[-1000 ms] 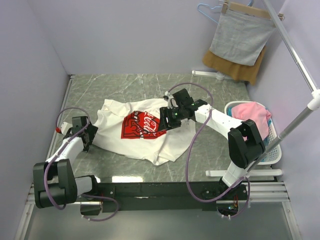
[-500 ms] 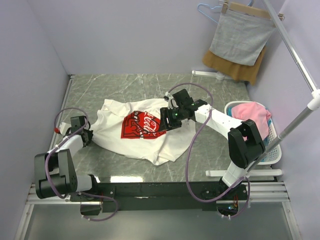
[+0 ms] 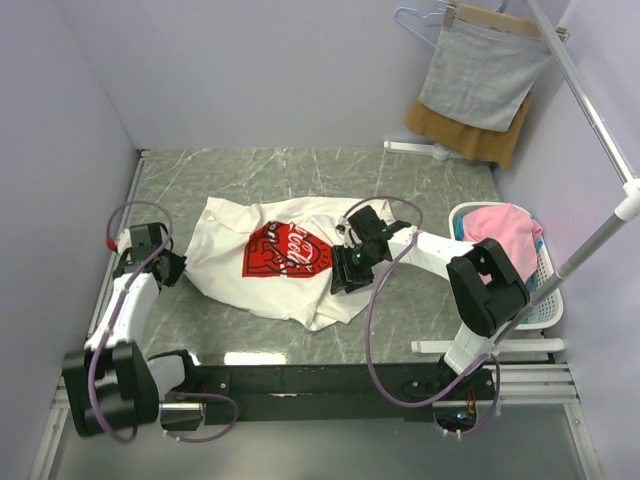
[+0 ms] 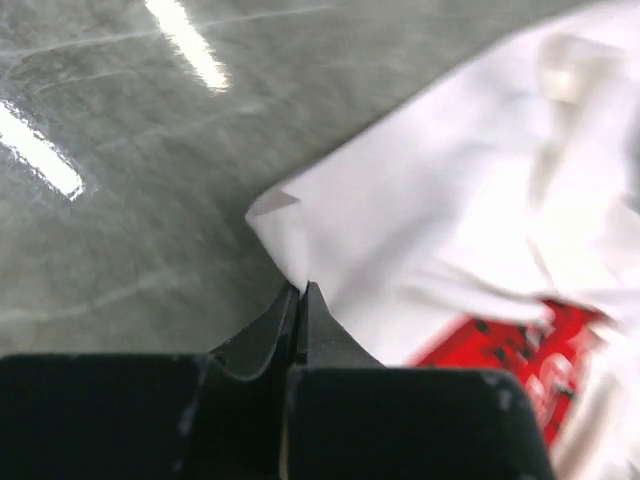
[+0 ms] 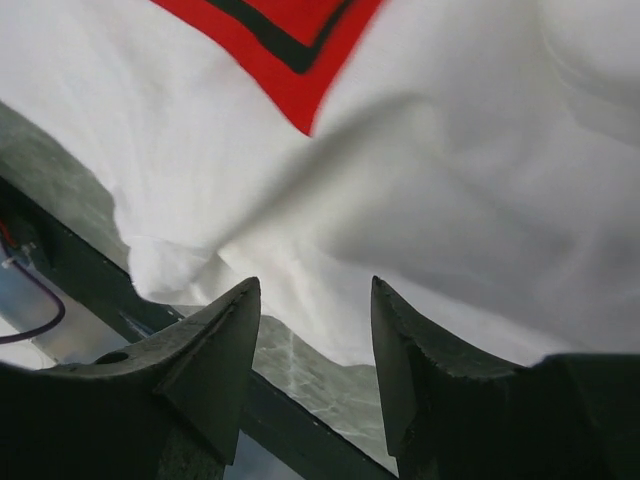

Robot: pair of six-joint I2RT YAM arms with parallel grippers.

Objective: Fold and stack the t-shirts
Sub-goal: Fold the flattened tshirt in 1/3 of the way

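The white t-shirt lies bunched (image 3: 322,306) under my open right gripper, so next my right gripper grabs the t-shirt's far corner (image 3: 383,206) and stretches it out together with my left gripper.
A white t-shirt (image 3: 225,265) with a red square print (image 3: 278,250) lies crumpled and spread on the grey marbled table (image 3: 300,170). My left gripper (image 3: 172,268) is at the shirt's left edge. In the left wrist view its jaws (image 4: 300,290) are pressed together, pinching the white hem just below a folded corner (image 4: 275,215). My right gripper (image 3: 343,275) hovers over the shirt's lower right part, beside the print. In the right wrist view it is open (image 5: 315,290), with white cloth (image 5: 450,200) beyond the fingertips and nothing between them.
A white basket (image 3: 548,290) holding pink cloth (image 3: 500,225) stands at the right of the table. A grey cloth (image 3: 480,75) and a mustard-brown cloth (image 3: 470,135) hang at the back right. A slanted metal pole (image 3: 600,140) crosses the right side. Walls close in left and back.
My left gripper has shut on the shirt's left edge and has risen a little. My right gripper has moved from the print toward the shirt's lower right part.
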